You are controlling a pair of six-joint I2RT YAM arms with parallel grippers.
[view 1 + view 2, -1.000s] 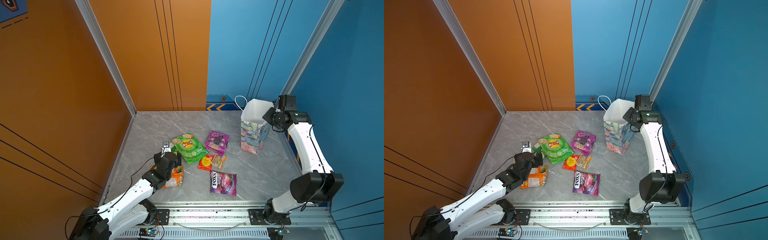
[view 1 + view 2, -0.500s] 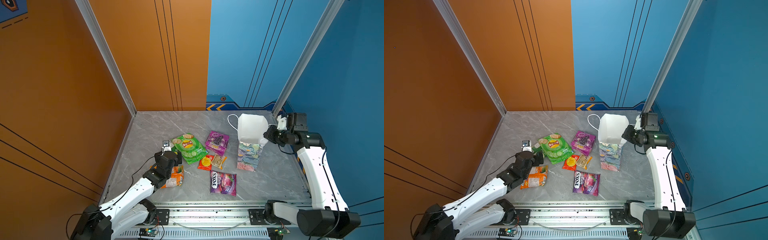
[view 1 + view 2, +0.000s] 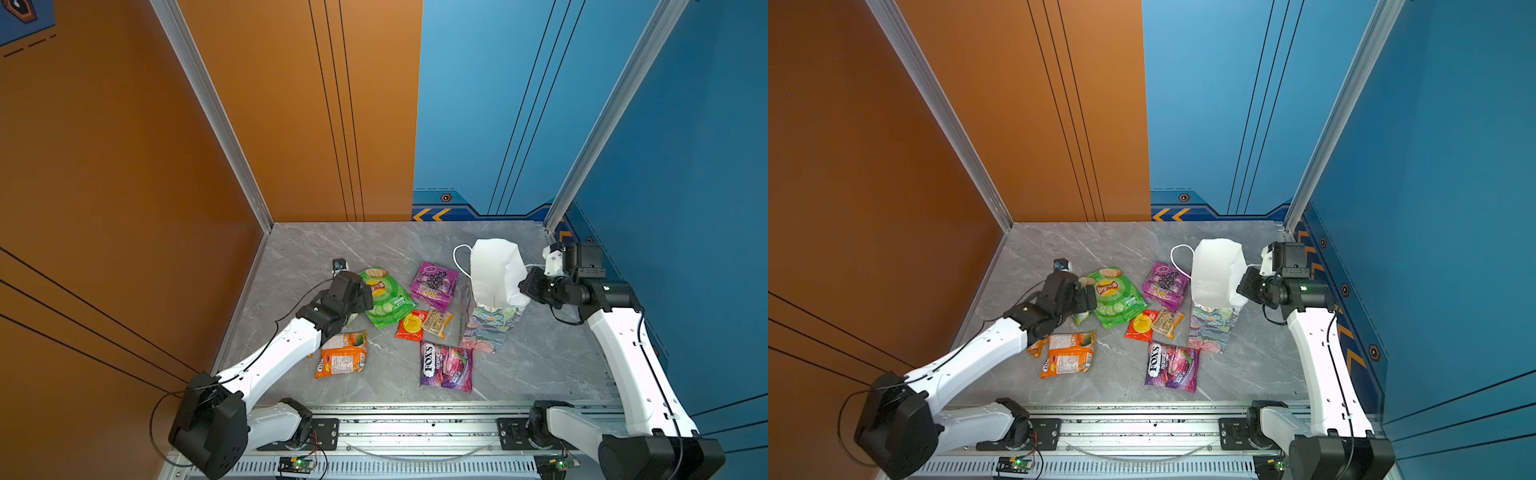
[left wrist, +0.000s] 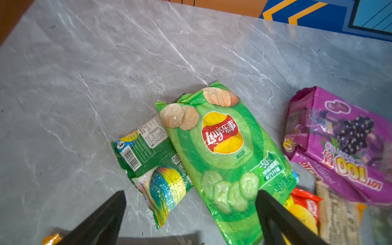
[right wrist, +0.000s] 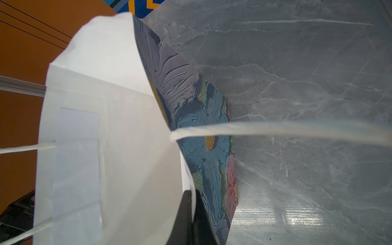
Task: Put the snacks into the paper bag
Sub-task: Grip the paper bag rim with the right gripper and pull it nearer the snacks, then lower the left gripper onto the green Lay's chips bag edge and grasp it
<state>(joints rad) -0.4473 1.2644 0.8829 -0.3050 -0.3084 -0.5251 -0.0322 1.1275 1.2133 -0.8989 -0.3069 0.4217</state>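
Observation:
The green chip bag is lying on top of the small green packet, and the chip bag's far corner is free. My left gripper should reach next until its fingers close on that corner point(image 4: 164, 109).
The flowered paper bag point(image 3: 488, 328) point(image 3: 1210, 328) stands tilted at centre right, its white inside facing up. My right gripper point(image 3: 524, 286) point(image 5: 192, 212) is shut on the bag's rim, one finger inside and one outside. The snacks lie flat to its left: a large green chip bag point(image 3: 384, 297) point(image 4: 222, 148), a small green packet point(image 4: 148, 161), a purple grape pack point(image 3: 434, 284), a red packet with a yellow circle point(image 3: 411, 326), a tan bar point(image 3: 436, 323), a purple candy bag point(image 3: 446, 365) and an orange packet point(image 3: 343, 355). My left gripper point(image 3: 365, 297) point(image 4: 191, 192) hangs open over the near end of the green chip bag, holding nothing.
A white cord handle point(image 3: 457, 257) loops off the bag's far side; another cord point(image 5: 275, 127) stretches across the right wrist view. The orange wall point(image 3: 166, 208) bounds the left, the blue wall point(image 3: 685, 249) the right, and the rail point(image 3: 415, 415) the front.
My right gripper has dragged the paper bag by its rim from the back right corner toward the snacks, and the bag now tilts. The left gripper has edged toward the green chip bag.

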